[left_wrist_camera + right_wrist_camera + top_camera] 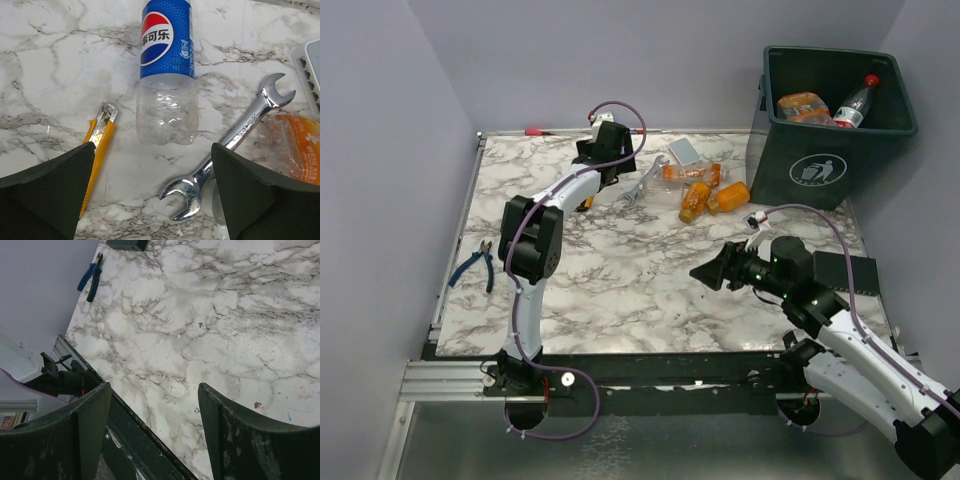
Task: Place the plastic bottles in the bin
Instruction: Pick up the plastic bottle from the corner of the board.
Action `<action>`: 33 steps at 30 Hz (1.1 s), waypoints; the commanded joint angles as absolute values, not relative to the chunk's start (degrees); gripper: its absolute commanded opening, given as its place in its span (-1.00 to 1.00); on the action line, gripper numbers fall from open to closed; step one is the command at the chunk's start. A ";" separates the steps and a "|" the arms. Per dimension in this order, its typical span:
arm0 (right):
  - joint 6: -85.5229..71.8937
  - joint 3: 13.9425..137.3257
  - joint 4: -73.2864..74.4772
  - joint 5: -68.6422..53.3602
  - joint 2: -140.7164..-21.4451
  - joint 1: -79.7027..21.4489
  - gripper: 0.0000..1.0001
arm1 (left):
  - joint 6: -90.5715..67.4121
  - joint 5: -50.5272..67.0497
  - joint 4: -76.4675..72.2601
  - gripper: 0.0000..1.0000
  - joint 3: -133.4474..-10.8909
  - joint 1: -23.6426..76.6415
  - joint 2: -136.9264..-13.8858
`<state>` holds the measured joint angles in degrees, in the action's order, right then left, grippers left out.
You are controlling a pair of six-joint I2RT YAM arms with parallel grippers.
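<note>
The Pepsi bottle should be empty apart from clinging droplets when I lift it, because the marble can be seen through the clear base.
A clear Pepsi bottle with a blue label lies on the marble just ahead of my left gripper, which is open and empty above it. In the top view the left gripper is at the far side of the table and hides that bottle. Two orange bottles and a crumpled orange-labelled one lie beside the dark green bin. Inside the bin are an orange bottle and a red-capped bottle. My right gripper is open and empty over the table's near right part.
A silver wrench lies right of the Pepsi bottle, under my right finger, and a yellow-handled tool lies to the left. A grey box lies behind the bottles. Blue pliers lie at the left edge. A black box sits at the right.
</note>
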<state>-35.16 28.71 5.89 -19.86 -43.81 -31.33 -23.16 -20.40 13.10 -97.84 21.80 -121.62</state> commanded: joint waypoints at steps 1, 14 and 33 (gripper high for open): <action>-35.49 28.66 8.73 -19.40 -38.67 -31.73 0.47 | -20.51 -20.46 14.41 0.98 -103.86 22.08 -124.76; -35.02 31.99 18.59 -16.11 -31.39 -31.73 0.48 | -18.03 -21.85 18.30 0.97 -112.24 22.23 -135.75; -35.42 33.56 18.59 -14.87 -33.09 -31.71 0.48 | -18.37 -17.81 15.35 0.07 -113.75 22.15 -139.03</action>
